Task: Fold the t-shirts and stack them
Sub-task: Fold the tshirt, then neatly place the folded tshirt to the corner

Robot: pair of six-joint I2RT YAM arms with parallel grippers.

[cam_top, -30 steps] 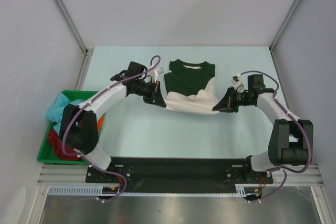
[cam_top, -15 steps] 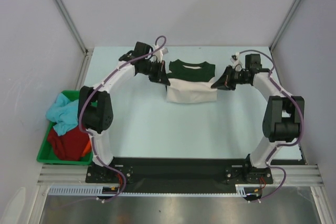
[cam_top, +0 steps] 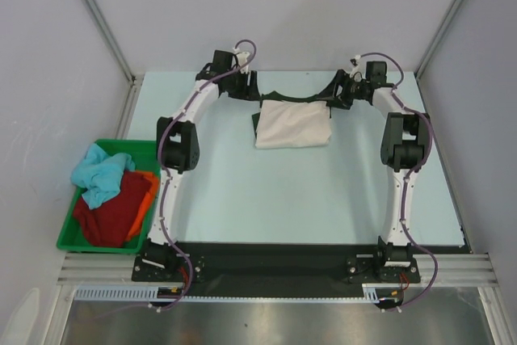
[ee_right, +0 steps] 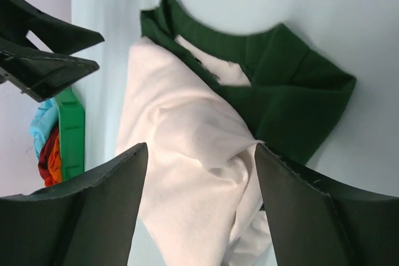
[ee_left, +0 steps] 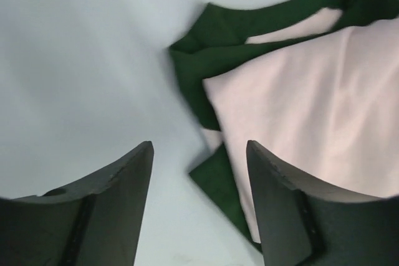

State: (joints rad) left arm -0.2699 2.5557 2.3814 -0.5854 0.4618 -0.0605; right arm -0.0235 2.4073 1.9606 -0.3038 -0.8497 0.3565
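Observation:
The folded pile [cam_top: 291, 124] is at the far middle, where the next t-shirt needs room. I should pinch its side edge [cam_top: 327, 124] with my right gripper and drag the pile out of the way.
A dark green and cream t-shirt [cam_top: 292, 124] lies folded on itself [cam_top: 284, 98] at the far middle of the table. Only the green part's far edge and left rim show around the cream part. My left gripper [cam_top: 249, 86] hovers open at the t-shirt's far left corner. In the left wrist view its gripper [ee_left: 198, 172] has green cloth [ee_left: 212, 48] and cream cloth [ee_left: 312, 104] lying below, nothing pinched. My right gripper [cam_top: 335, 90] stands open at the far right corner. In the right wrist view its gripper [ee_right: 199, 154] spans a cream fold [ee_right: 187, 147] beside the shirt's green part [ee_right: 280, 91].
A green bin [cam_top: 121, 145] stands at the table's left edge. It holds a light blue shirt [cam_top: 97, 174], a dark red one [cam_top: 109, 212] and an orange one [cam_top: 145, 191]. White walls close in behind both arms. The left gripper [ee_right: 43, 48] shows in the right wrist view.
Both grippers carried the shirt's cream near edge away to the far side, folding it over the same shirt's green part. Both have since opened and let the cloth go.

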